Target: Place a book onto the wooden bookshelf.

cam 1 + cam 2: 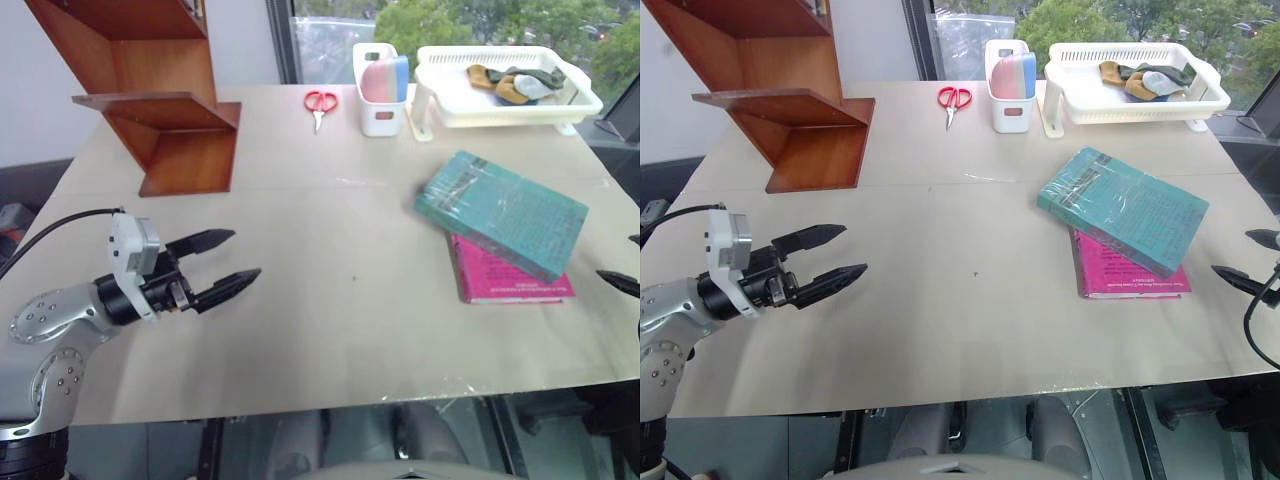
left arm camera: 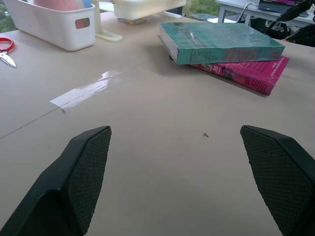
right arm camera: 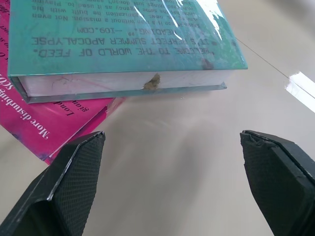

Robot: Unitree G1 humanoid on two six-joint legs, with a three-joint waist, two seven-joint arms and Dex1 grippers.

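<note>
I expect the pink book (image 1: 508,277) to slide along underneath when I push the teal-green book, because the teal-green book lies across it (image 1: 503,212).
The teal-green book (image 1: 502,211) in glossy wrap lies on the right of the table, resting partly on a thinner pink book (image 1: 508,274). The reddish-brown wooden bookshelf (image 1: 150,90) stands at the far left corner. My left gripper (image 1: 230,260) hovers open over the table's left front, pointing toward the books, far from them. My right gripper (image 1: 1248,260) is open at the right edge, just right of the books, its fingertips (image 1: 1230,275) a short way from the pink cover. In the right wrist view the teal book (image 3: 123,44) lies close ahead between the open fingers.
Red scissors (image 1: 320,103) lie at the back centre. A white bin (image 1: 380,90) and a white basket tray (image 1: 505,95) holding cloth items stand at the back right. A strip of clear tape (image 2: 86,91) crosses the tabletop.
</note>
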